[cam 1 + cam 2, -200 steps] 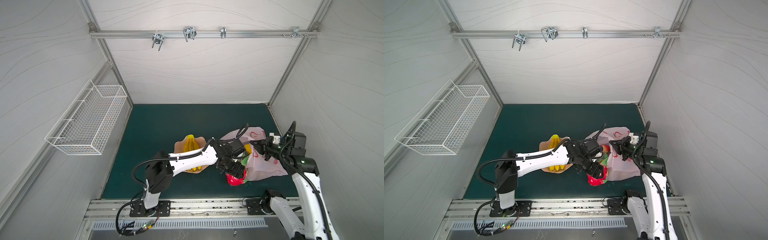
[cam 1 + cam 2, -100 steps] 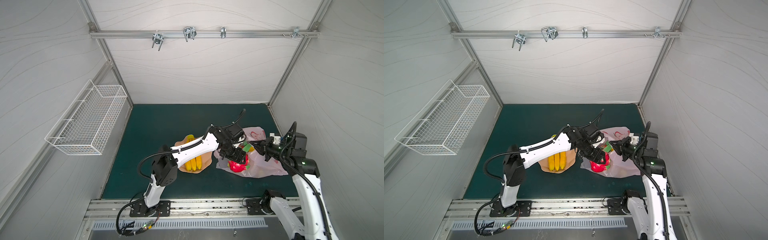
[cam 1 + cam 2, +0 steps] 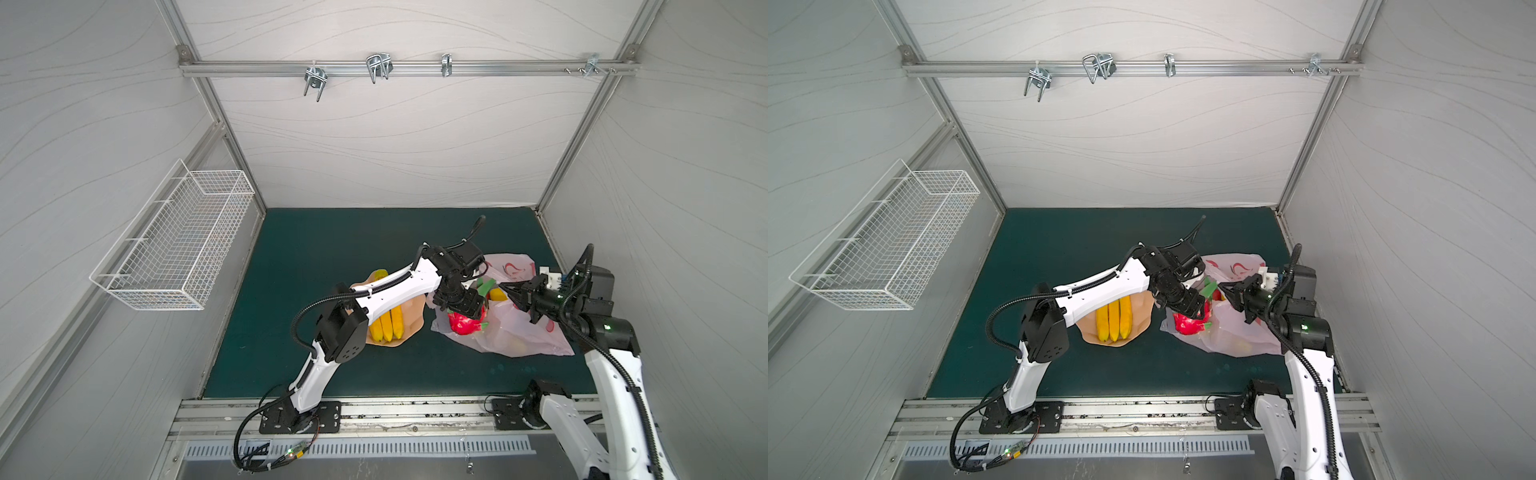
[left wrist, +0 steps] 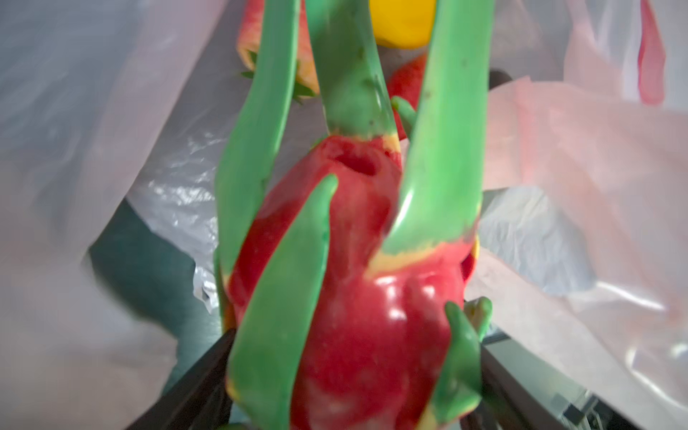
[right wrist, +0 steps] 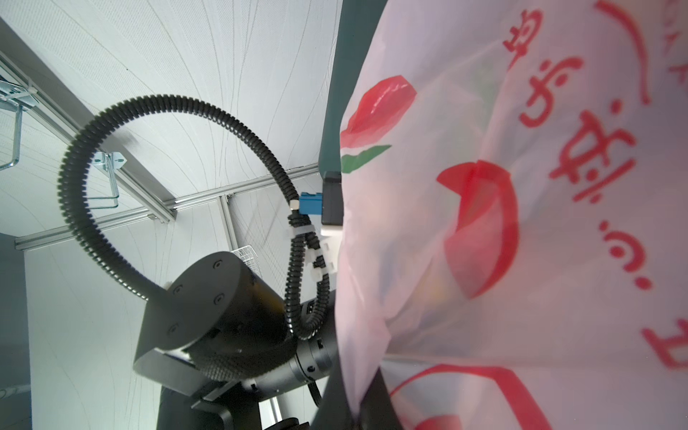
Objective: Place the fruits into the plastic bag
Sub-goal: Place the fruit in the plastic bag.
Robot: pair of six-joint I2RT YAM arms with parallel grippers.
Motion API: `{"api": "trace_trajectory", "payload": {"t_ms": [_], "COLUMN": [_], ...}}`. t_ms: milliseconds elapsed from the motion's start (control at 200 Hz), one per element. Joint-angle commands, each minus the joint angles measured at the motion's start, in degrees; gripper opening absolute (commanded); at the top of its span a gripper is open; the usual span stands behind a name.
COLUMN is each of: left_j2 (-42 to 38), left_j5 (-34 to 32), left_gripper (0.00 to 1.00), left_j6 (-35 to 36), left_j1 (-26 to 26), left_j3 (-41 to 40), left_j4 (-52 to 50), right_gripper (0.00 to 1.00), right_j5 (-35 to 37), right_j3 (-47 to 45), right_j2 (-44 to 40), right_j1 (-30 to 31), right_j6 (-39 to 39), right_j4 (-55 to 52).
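Note:
I should pull my left gripper back and then use it to guide the dragon fruit deeper toward the yellow lemon (image 4: 403,21), because the plastic bag's film (image 4: 534,139) folds in next to the dragon fruit's leaves.
My left gripper (image 3: 467,315) (image 3: 1189,312) (image 4: 350,391) is shut on the pink-red dragon fruit (image 3: 464,325) (image 3: 1187,325) (image 4: 353,283), its dark fingers (image 4: 201,387) on both flanks. The fruit hangs at the mouth of the pale-pink plastic bag (image 3: 525,330) (image 3: 1241,334) (image 4: 595,178) (image 5: 540,193). My right gripper (image 3: 505,288) (image 3: 1223,286) (image 5: 366,409) is shut on the bag's upper edge and holds it raised. Inside the bag lie a yellow lemon (image 3: 497,294) (image 4: 404,22) and a strawberry (image 4: 409,83). A yellow banana bunch (image 3: 388,326) (image 3: 1113,318) rests on the peach plate (image 3: 412,320) (image 3: 1142,313).
A white wire basket (image 3: 174,249) (image 3: 892,245) hangs on the left wall. The left arm's white link (image 3: 399,286) spans over the plate. Walls close in the green mat (image 3: 332,249) on three sides.
The left arm has carried the dragon fruit from the mat in front of the bag back toward the bag's mouth, uncovering the bananas. The right gripper has kept its hold in place.

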Motion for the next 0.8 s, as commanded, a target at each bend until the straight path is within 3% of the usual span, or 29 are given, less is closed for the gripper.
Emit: {"api": "trace_trajectory", "payload": {"t_ms": [0,290,565,795], "left_j2": [-2.7,-1.6,-8.7,-6.2], "left_j5": [-2.6,-9.1,-3.3,-3.0], "left_gripper": [0.53,0.53,0.54,0.53], "left_j6": [-1.4,-3.9,-1.9,-2.9], "left_j1": [1.0,1.6,1.9,1.7], "left_j3": [1.8,4.6,2.6,3.3], "left_j4": [3.3,4.1,6.9,8.5], "right_gripper": [0.06,0.06,0.05,0.05], "right_j5": [-0.5,-0.9,-1.1,-1.5], "right_j3": [0.8,0.8,0.8,0.8], "right_j2": [-0.5,-0.3,-0.4,-0.1], "right_j1": [0.0,0.0,0.0,0.0], "right_j6": [0.4,-0.1,-0.6,0.0], "right_j4": [-1.2,-1.5,-1.9,-1.3]}}
